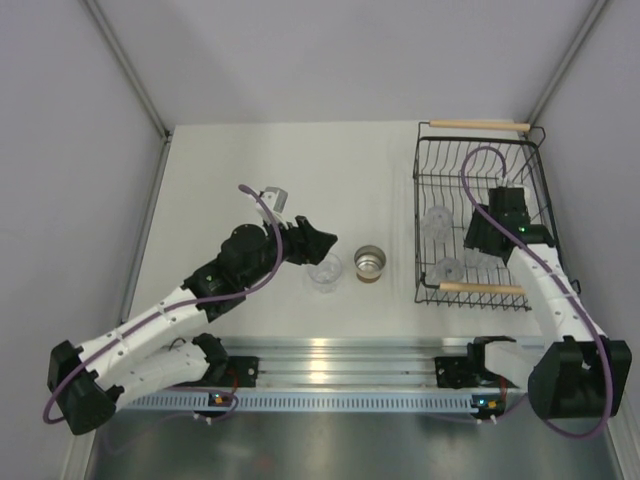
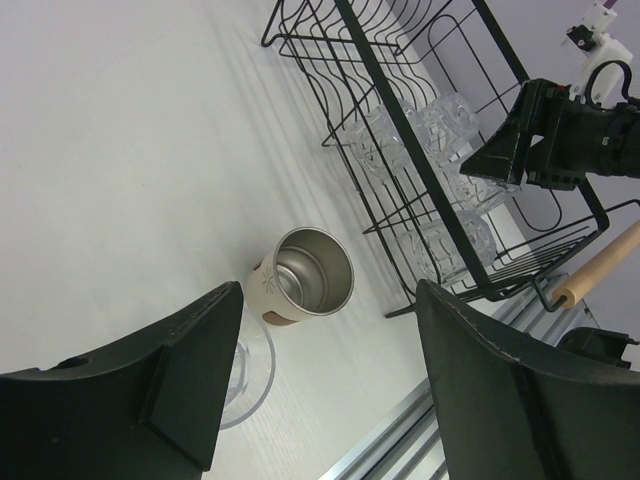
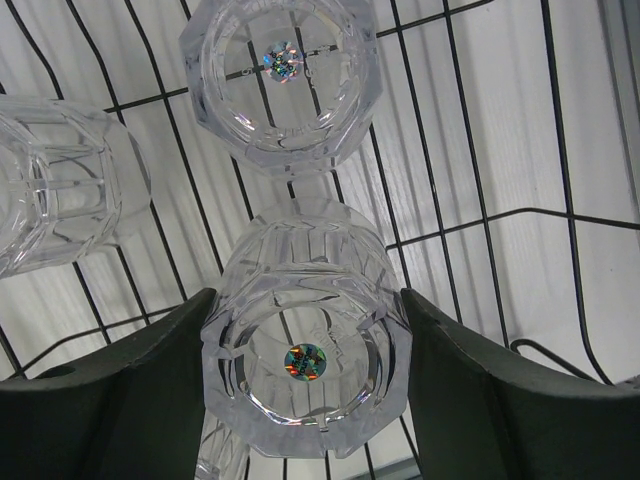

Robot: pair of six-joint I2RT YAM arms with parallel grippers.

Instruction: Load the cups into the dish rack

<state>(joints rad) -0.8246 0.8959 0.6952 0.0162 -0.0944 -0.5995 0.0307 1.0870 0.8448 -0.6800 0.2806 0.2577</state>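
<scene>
The robot's right gripper keeps lowering the held clear cup (image 3: 305,362), which is bottom up over open rack wires (image 3: 215,235), until the cup's rim rests there, and then lets go.
A clear cup (image 1: 323,275) stands on the table with the short silver-and-tan cup (image 1: 370,263) upright just to its right. My left gripper (image 1: 312,243) hovers open over them. In the left wrist view the clear cup (image 2: 250,370) is half hidden behind the left finger (image 2: 180,385), and the metal cup (image 2: 305,278) lies just ahead of the gap. The black wire dish rack (image 1: 418,200) sits at the right. My right gripper (image 3: 305,395) is inside it, shut on a clear cup (image 3: 305,340), with three more clear cups (image 3: 280,75) (image 3: 60,180) lying on the wires.
The rack has a wooden handle at each end (image 1: 478,125) (image 1: 482,288). An aluminium rail (image 1: 340,375) runs along the near table edge. Grey walls close in the table on both sides and at the back.
</scene>
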